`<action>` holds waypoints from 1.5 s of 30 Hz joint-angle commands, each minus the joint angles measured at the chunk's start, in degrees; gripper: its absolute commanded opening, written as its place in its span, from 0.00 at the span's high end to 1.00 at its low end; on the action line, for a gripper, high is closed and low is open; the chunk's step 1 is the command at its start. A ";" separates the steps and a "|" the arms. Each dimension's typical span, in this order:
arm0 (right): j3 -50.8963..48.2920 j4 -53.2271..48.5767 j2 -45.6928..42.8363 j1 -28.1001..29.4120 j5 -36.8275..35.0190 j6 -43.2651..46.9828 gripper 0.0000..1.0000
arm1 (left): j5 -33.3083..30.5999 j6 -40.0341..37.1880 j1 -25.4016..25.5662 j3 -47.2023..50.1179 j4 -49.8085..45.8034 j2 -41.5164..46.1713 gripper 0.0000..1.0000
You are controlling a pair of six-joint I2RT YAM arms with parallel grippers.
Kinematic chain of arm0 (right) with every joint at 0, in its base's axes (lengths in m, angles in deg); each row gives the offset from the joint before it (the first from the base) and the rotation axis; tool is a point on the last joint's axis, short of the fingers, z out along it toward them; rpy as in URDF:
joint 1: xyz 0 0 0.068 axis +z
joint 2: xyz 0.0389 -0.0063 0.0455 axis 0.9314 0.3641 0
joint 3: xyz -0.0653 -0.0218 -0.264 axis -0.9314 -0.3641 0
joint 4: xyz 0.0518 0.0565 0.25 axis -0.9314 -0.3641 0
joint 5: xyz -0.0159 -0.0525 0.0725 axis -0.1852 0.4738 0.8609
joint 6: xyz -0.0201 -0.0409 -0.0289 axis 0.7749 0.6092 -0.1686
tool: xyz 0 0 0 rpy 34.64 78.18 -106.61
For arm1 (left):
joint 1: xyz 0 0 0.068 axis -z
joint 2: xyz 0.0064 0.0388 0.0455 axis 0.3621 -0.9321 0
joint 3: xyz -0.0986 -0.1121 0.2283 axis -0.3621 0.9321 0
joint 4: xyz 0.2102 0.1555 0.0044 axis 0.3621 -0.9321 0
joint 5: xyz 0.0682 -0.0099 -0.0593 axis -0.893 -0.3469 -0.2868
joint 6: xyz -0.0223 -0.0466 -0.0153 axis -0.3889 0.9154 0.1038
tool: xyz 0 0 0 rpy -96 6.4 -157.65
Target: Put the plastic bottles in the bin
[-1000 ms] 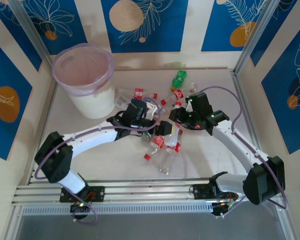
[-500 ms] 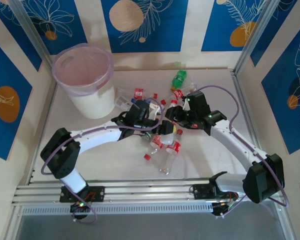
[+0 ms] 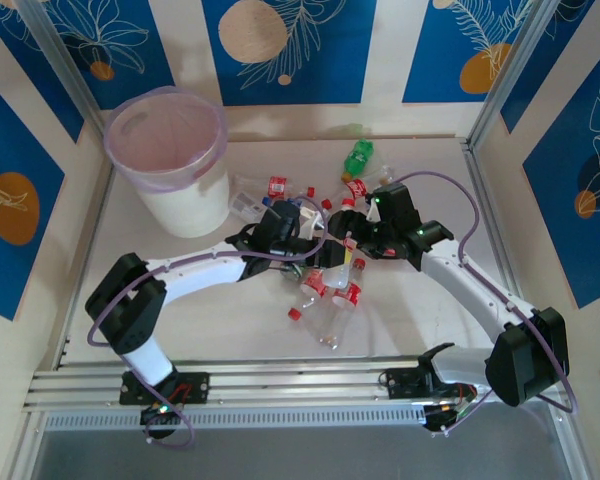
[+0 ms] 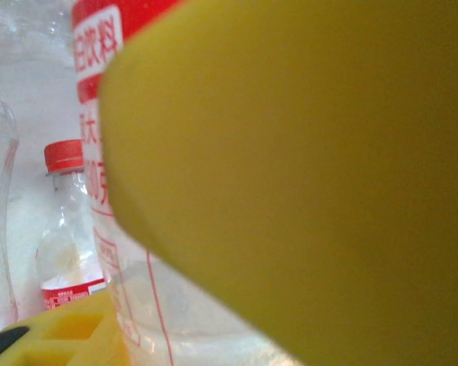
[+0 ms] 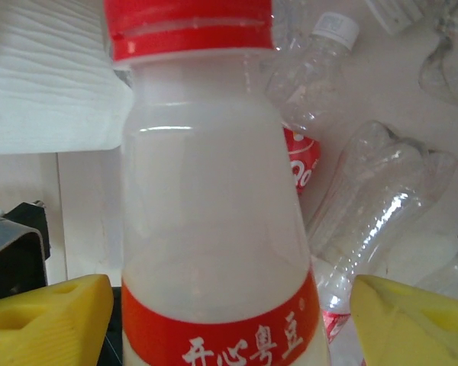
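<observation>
The robot's right gripper has its open fingers on both sides of the milky bottle (image 5: 214, 206), so it should move back out of the way before the left gripper takes the bottle to the bin (image 3: 168, 140).
A milky white plastic bottle (image 5: 214, 191) with a red cap and red label stands upright between my two grippers above the pile (image 3: 340, 258). My left gripper (image 3: 318, 243) is shut on it; in the left wrist view its yellow fingers (image 4: 305, 168) press against the bottle's red-printed side (image 4: 137, 290). My right gripper (image 5: 229, 320) is open, with a gap between each yellow pad and the bottle. More plastic bottles lie on the table: a green one (image 3: 357, 155) and red-labelled ones (image 3: 347, 295). The bin (image 3: 195, 200), white with a pink liner, stands at the back left.
Clear crushed bottles (image 5: 374, 206) lie under the right gripper. Two clear bottles with red caps (image 3: 294, 313) lie toward the near edge. Metal frame posts and patterned walls enclose the table, and a rail runs along the front.
My left gripper moved right to the white bottle and closed on it. My right gripper, which held that bottle, has opened.
</observation>
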 commanded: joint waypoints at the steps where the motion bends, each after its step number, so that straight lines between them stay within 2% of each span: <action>1: 0.95 -1.79 -0.97 -0.40 0.11 0.74 0.15 | 0.10 0.01 0.35 0.54 0.74 -0.75 0.48; 8: 2.53 -4.33 -3.78 -2.74 1.03 2.32 0.06 | -1.02 -1.73 -0.02 0.01 -1.76 -0.69 0.53; 17: 4.19 -9.29 -9.59 -9.72 1.63 5.35 0.05 | -2.82 -6.31 -1.26 -2.09 -7.48 1.86 0.61; 20: 3.44 -9.47 -10.95 -11.79 1.89 5.55 0.05 | -3.76 -10.24 -2.90 -6.40 -14.64 3.24 0.62; 26: 0.42 -8.34 -11.78 -13.15 3.13 5.09 0.05 | -5.13 -20.75 -7.01 -20.88 -32.11 2.94 0.63; 32: -1.43 -8.78 -10.96 -13.27 5.05 6.37 0.05 | -7.58 -27.34 -14.59 -37.09 -43.79 2.53 0.64; 36: -1.78 -9.45 -10.70 -13.17 4.94 7.44 0.05 | -11.84 -29.58 -22.26 -45.25 -46.52 3.07 0.68; 40: -2.35 -9.79 -10.64 -13.04 4.65 8.04 0.05 | -16.44 -28.86 -30.87 -48.78 -45.01 4.26 0.77; 45: -2.75 -10.55 -10.54 -12.96 4.29 9.09 0.05 | -22.68 -27.89 -39.98 -48.96 -42.80 4.89 0.81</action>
